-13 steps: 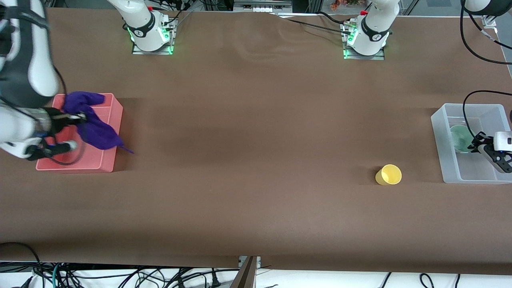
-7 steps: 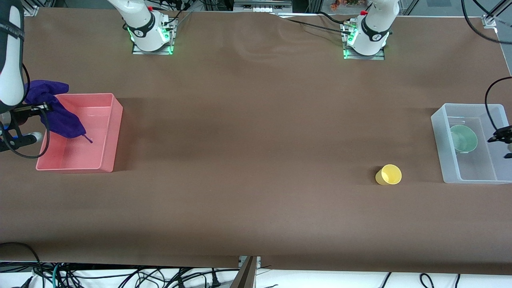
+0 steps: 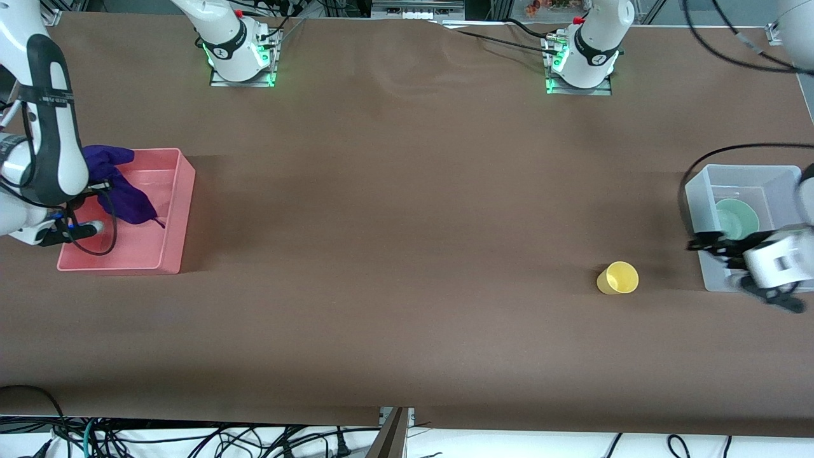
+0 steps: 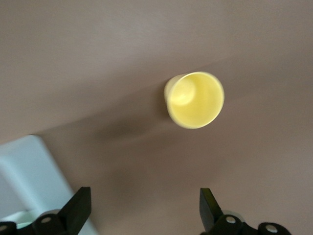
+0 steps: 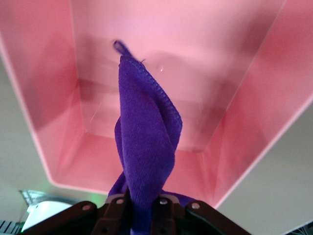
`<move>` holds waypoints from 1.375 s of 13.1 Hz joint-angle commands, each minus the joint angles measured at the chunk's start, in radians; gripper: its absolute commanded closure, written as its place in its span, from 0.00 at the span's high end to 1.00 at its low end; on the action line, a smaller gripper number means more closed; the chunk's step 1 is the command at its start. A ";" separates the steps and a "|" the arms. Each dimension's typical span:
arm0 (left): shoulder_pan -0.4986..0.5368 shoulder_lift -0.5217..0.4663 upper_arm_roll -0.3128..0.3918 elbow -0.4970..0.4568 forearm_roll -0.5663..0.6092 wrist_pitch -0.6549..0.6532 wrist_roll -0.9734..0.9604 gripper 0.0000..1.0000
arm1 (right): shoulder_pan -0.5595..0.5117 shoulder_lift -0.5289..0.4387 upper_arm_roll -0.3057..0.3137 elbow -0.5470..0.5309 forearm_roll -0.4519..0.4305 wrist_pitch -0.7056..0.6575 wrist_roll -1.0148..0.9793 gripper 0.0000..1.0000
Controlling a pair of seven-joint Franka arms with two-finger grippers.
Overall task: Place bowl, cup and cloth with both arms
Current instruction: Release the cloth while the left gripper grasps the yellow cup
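The mint-green bowl (image 3: 737,218) has its open side up and looks wider than the yellow cup (image 3: 618,278). The yellow cup should therefore stand inside the mint-green bowl when I lower it.
The yellow cup (image 3: 618,278) sits on the brown table beside the clear bin, and it shows ahead of my left fingers in the left wrist view (image 4: 195,100). The mint-green bowl (image 3: 738,219) rests inside the clear bin (image 3: 699,191). My left gripper (image 3: 704,244) is open and empty over the bin's wall on the cup's side; its jaws stand wide apart (image 4: 144,198). My right gripper (image 3: 102,186) is shut on the purple cloth (image 3: 124,194), which hangs into the pink bin (image 3: 168,254). The right wrist view shows the cloth (image 5: 146,147) dangling from the gripper (image 5: 142,205) over the bin's floor (image 5: 220,73).
A corner of the clear bin (image 4: 29,171) lies close beside my left fingers. Both arm bases stand at the table's edge farthest from the front camera. Black cables loop around both wrists.
My right gripper swung the cloth from the pink bin's outer edge back over its inside. My left gripper moved from over the clear bin toward the cup.
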 commanded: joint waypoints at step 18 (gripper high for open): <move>-0.045 0.011 0.010 -0.199 -0.027 0.311 -0.110 0.00 | -0.003 -0.332 0.314 0.398 0.090 -0.361 0.359 1.00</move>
